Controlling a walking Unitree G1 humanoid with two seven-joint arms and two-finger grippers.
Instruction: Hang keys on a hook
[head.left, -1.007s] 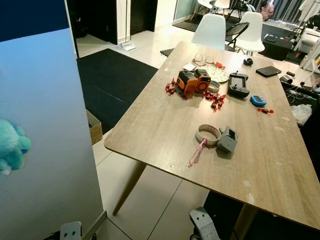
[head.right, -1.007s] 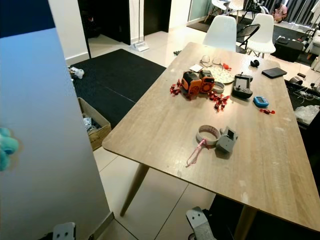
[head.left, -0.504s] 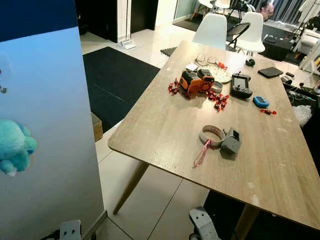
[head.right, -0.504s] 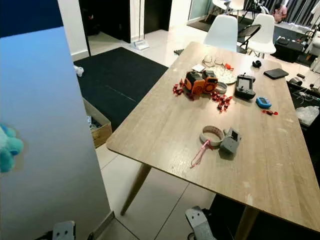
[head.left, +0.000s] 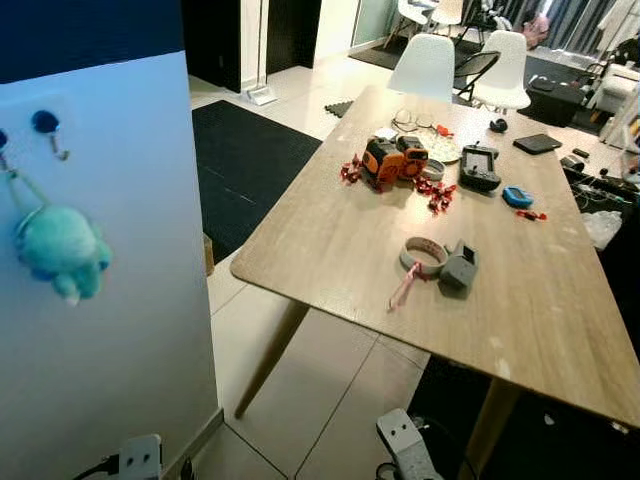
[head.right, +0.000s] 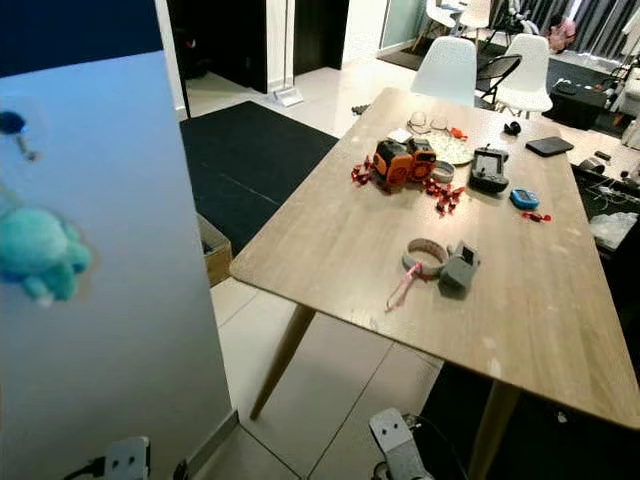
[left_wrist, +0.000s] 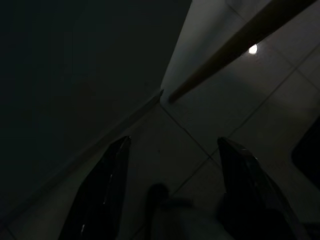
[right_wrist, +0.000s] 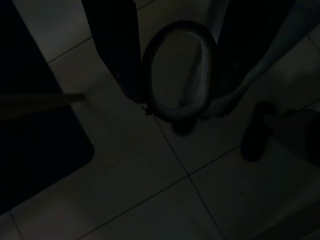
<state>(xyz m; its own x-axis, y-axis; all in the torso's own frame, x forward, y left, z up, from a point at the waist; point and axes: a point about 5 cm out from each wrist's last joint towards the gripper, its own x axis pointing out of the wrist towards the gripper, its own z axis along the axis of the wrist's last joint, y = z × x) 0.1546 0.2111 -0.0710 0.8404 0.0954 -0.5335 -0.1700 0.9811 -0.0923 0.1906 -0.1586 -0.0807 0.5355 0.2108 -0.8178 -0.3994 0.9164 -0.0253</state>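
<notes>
I expect the ring (right_wrist: 147, 70) to slide over a hook and hang when I carry it there, because the dark oval ring's middle is wide open (right_wrist: 177, 72).
A pale blue panel (head.left: 120, 330) stands at my left and carries small blue hooks (head.left: 45, 124). From one hook at the panel's left edge a teal plush charm (head.left: 60, 245) hangs by a cord. On the wooden table (head.left: 330, 240) lies a grey key fob (head.left: 458, 268) with a pink strap (head.left: 402, 286), next to a roll of tape (head.left: 422, 255). My left gripper (left_wrist: 172, 142) hangs open over the floor tiles. My right gripper (right_wrist: 177, 100) also hangs low, closed on another, oval roll of tape.
Orange gadgets (head.left: 390, 160), red bits, a black controller (head.left: 478, 166) and glasses lie at the table's far end. White chairs (head.left: 428, 65) stand beyond it. A black rug (head.left: 250, 160) and a cardboard box (head.right: 214, 262) lie between panel and table.
The camera has swung left, so the panel's hooks and more of the teal charm have come into view. Nothing on the table has moved.
</notes>
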